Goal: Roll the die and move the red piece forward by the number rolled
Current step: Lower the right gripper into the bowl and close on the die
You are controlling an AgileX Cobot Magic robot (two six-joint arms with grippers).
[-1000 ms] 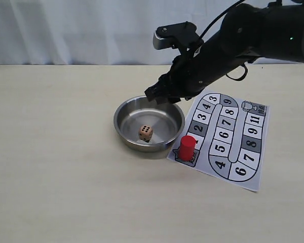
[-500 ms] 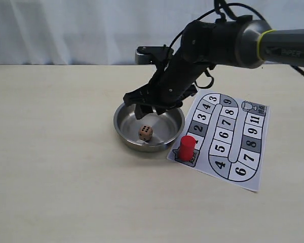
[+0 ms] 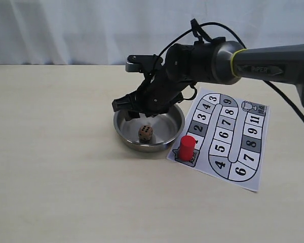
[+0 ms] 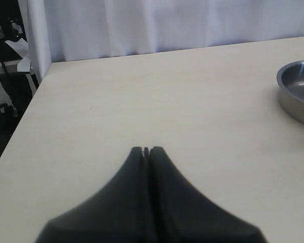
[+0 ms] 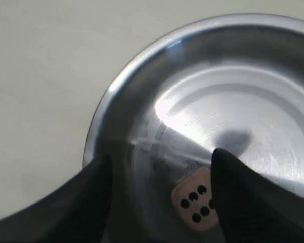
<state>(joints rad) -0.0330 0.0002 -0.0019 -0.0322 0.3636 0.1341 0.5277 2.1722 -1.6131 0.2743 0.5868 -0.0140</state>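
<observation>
The tan die sits clear of the steel bowl's side (image 3: 123, 130), so the robot's right gripper should now go down with its fingers apart until they are on both sides of the die (image 3: 145, 133), then close.
The tan die (image 3: 145, 133) rests in the steel bowl (image 3: 123, 134), a face with several dark pips turned up. My right gripper (image 3: 130, 111) hangs open over the bowl's far left rim, just above the die. In the right wrist view the die (image 5: 195, 199) lies between the spread fingers, close to one fingertip (image 5: 228, 174), inside the bowl (image 5: 137, 66). The red piece (image 3: 187, 148) stands upright on the start corner of the numbered board (image 3: 245, 152), beside the bowl. My left gripper (image 4: 146, 150) is shut on nothing, above bare table far from the bowl (image 4: 294, 98).
A white curtain hangs behind the table (image 3: 55, 167). The right arm (image 3: 253, 61) reaches in from the right above the board. In the left wrist view the table's edge (image 4: 33, 98) and dark clutter lie beyond it.
The right arm has swung left and lowered, bringing its open gripper from the bowl's far right rim to over the bowl's left side, above the die. Die and red piece stayed put.
</observation>
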